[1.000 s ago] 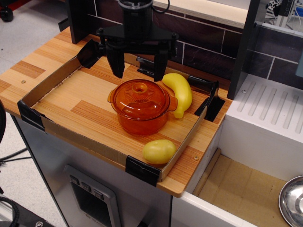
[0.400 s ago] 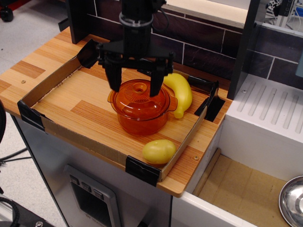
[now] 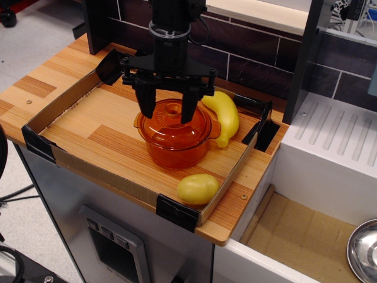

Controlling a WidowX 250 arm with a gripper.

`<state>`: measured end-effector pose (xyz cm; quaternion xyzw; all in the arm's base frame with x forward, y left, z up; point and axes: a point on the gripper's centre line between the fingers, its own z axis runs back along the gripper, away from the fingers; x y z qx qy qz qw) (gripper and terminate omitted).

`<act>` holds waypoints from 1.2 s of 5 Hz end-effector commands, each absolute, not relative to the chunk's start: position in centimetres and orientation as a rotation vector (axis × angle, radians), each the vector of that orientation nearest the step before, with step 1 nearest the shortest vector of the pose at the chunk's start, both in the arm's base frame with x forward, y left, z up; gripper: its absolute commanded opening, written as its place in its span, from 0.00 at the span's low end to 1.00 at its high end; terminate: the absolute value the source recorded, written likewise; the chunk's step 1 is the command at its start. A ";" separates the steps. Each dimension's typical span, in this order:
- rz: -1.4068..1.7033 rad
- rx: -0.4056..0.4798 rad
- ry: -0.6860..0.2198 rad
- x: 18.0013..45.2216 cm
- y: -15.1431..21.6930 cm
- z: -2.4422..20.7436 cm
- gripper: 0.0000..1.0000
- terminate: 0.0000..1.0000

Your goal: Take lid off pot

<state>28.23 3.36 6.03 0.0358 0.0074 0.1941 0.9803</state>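
Note:
The pot's translucent side (image 3: pixel 177 157) looks an even, clear orange, so I should expect the pot to be empty when I lift the orange lid (image 3: pixel 172 124).
The translucent orange pot (image 3: pixel 175 147) stands in the middle of the wooden tray, with two small side handles. Its orange lid (image 3: pixel 171 122) sits on it, with a small ring knob (image 3: pixel 171 108) at the centre. My black gripper (image 3: pixel 166 117) hangs straight over the lid. It is open, with one finger on each side of the knob and the fingertips (image 3: pixel 148 115) down at the lid's surface. The fingers are not closed on the knob.
A yellow banana (image 3: pixel 223 115) lies against the pot's right side. A yellow potato-like thing (image 3: pixel 198 188) lies at the tray's front right. The cardboard tray wall (image 3: pixel 94 171) rings the work area. A steel bowl (image 3: pixel 363 250) sits at lower right. A white drainer (image 3: pixel 336 135) is on the right.
The gripper has come down and forward from behind the pot to straddle the lid's knob, and its fingers have drawn a little closer together. The pot and lid have not moved.

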 end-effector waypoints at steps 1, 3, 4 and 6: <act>0.375 0.067 -0.046 28.7 3.5 8.4 0.00 0.00; 0.434 -0.072 -0.092 29.6 5.1 15.4 0.00 0.00; 0.500 -0.055 -0.078 29.7 7.8 16.3 0.00 0.00; 0.557 -0.002 -0.018 30.5 14.1 13.8 0.00 0.00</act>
